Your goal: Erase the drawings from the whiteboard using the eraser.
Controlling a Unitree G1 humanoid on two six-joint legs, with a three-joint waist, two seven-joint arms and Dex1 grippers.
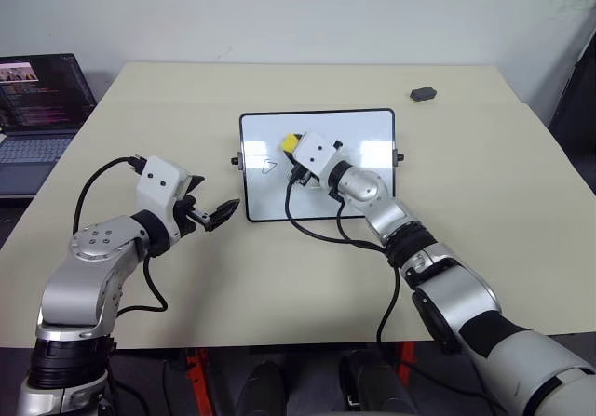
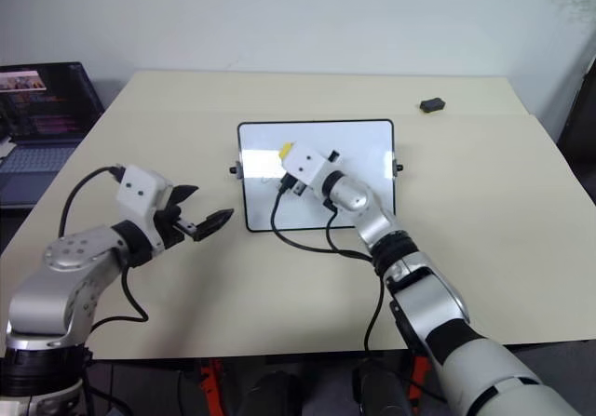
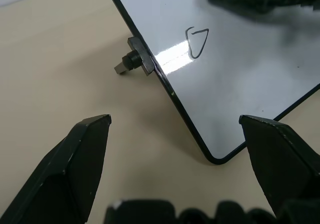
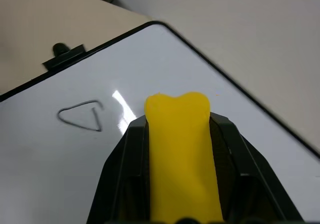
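The small loop [image 1: 269,167] is next to the eraser and outside the eraser's wiping path, so the robot's right gripper should sweep the eraser towards the black side knob [image 1: 237,161] and over the loop.
The whiteboard [image 1: 363,129] lies flat in the middle of the table. One drawing [image 1: 269,166], a small loop with a triangular outline, sits on its left half, and I see it again [image 4: 80,116] beside the eraser. My right gripper [image 1: 294,151] hovers over the board's upper left part, shut on the yellow eraser [image 4: 180,149], which sticks out between its black fingers [image 4: 125,154]. My left gripper [image 3: 174,121] is open and empty just off the board's near left corner [image 3: 215,156], close to the black side knob [image 3: 131,62].
An open laptop [image 1: 37,109] stands off the table's left side. A small dark grey object [image 1: 424,93] rests near the far right corner. Black cables [image 1: 321,234] trail from my right wrist across the board's near edge.
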